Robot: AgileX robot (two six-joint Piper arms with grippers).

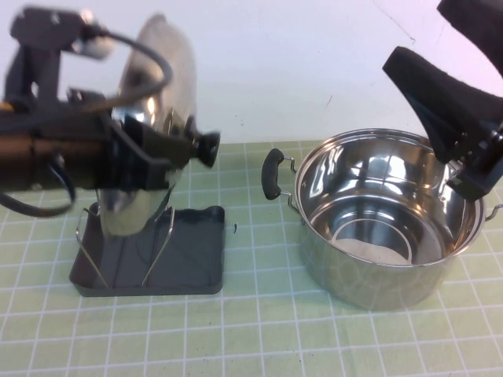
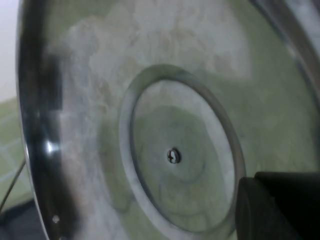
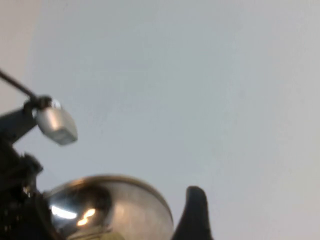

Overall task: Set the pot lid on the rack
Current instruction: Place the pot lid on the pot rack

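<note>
The pot lid stands on edge, and its lower rim [image 1: 123, 225] is between the rack's wires [image 1: 126, 265]. My left gripper goes on lowering the pot lid until it sits in the rack.
The pot lid [image 1: 169, 71] stands on edge over the rack [image 1: 192, 259], between its wire prongs, with its black knob [image 1: 207, 148] pointing right. My left gripper [image 1: 169, 153] is shut on the lid from the left. The left wrist view is filled by the lid's underside [image 2: 150, 100], with one finger [image 2: 280, 205] against it. My right gripper [image 1: 464, 149] hangs open and empty above the far right rim of the pot. One of its fingertips [image 3: 195, 210] shows against the wall in the right wrist view, where the lid [image 3: 125, 210] also shows.
The deep steel pot [image 1: 377, 259] with black side handles [image 1: 272, 174] stands to the right of the rack on the green gridded mat [image 1: 259, 330]. A white wall is behind.
</note>
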